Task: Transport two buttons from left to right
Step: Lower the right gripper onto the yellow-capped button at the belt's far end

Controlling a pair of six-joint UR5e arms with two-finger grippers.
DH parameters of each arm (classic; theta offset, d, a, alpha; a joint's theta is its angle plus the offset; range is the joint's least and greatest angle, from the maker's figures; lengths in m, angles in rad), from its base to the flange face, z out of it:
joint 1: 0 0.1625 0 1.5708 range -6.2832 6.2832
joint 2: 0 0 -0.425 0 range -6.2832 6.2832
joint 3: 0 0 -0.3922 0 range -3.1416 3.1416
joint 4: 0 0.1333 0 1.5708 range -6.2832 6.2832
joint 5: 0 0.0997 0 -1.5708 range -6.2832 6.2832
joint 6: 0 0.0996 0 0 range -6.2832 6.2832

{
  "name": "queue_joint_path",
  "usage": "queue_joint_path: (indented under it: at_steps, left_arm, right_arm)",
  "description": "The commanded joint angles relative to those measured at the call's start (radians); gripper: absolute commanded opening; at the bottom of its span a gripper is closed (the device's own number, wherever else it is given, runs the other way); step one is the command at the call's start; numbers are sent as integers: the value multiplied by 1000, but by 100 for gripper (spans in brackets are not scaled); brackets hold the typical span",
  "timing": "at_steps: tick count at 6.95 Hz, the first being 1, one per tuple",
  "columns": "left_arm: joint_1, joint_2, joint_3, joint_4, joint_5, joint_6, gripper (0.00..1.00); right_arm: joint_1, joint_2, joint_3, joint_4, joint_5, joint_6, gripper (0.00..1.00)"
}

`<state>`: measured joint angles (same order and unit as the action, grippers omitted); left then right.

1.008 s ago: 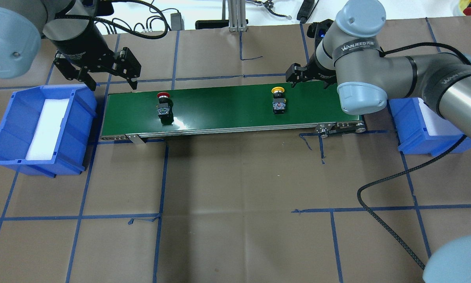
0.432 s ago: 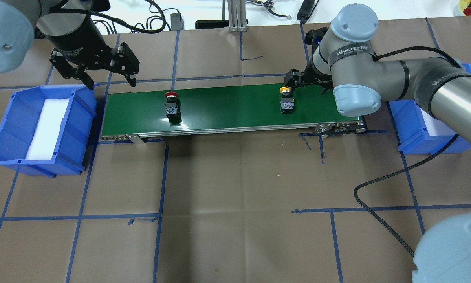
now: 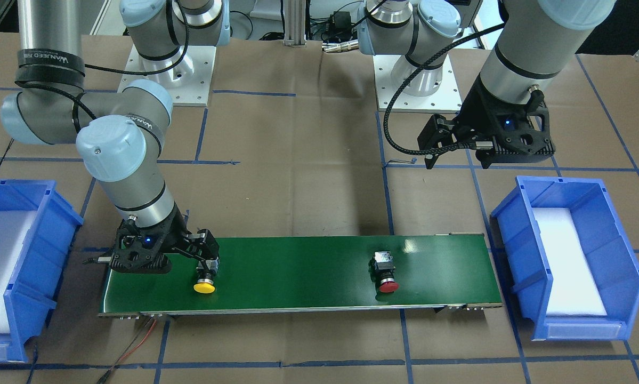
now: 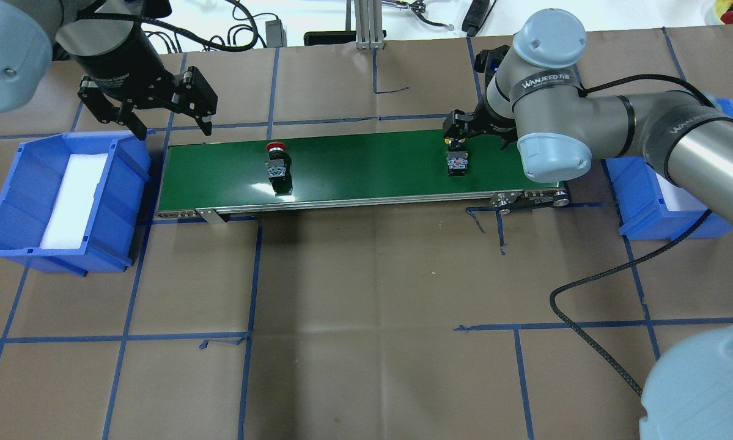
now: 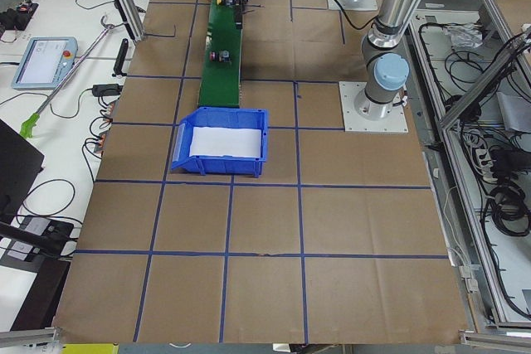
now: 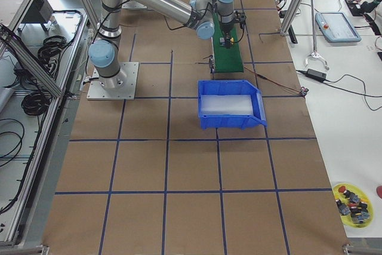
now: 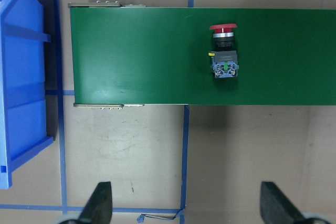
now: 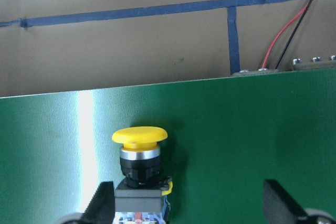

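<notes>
The red-capped button [image 3: 385, 272] will travel toward the end of the green conveyor belt where the wires [image 3: 135, 346] are when the robot carries the yellow-capped button away, because the belt is running that way.
The yellow-capped button [image 4: 458, 164] lies on the green conveyor belt [image 4: 354, 165] near its right end. My right gripper [image 4: 483, 143] is open low over the belt. The button lies between its fingers, close to one of them, as the right wrist view [image 8: 139, 136] shows. The red-capped button [image 4: 277, 162] lies on the belt's left part and also shows in the left wrist view [image 7: 223, 51]. My left gripper [image 4: 173, 130] is open and empty above the table behind the belt's left end.
A blue bin [image 4: 11, 201] with a white foam liner stands off the belt's left end. Another blue bin [image 4: 641, 208] stands off the right end, partly hidden by my right arm. A black cable [image 4: 586, 293] loops over the table at right.
Both buttons have moved right along the belt. The yellow one has come between my right gripper's fingers as that gripper moved slightly down. My left gripper drew back a little.
</notes>
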<state>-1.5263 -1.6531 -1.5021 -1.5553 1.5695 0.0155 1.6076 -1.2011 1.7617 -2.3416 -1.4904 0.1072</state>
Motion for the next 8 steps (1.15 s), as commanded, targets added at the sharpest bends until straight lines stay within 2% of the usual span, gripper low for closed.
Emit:
queue_joint_path:
  at_steps: [1, 3, 4, 5, 6, 8]
  left_arm:
    - [0, 1, -1, 0, 0, 0, 99]
    - [0, 1, -1, 0, -3, 0, 99]
    - [0, 1, -1, 1, -3, 0, 99]
    - [0, 1, -1, 1, -3, 0, 99]
    - [0, 1, -1, 1, -3, 0, 99]
    - [0, 1, -1, 1, -5, 0, 99]
  right_arm:
    - [0, 15, 16, 1, 1, 0, 100]
    - [-2, 34, 28, -1, -2, -1, 100]
    - [-2, 46, 29, -4, -13, -3, 91]
    - [-5, 52, 22, 1, -14, -15, 44]
    - [-5, 46, 18, 7, -16, -15, 10]
    - [-14, 17, -8, 10, -24, -17, 6]
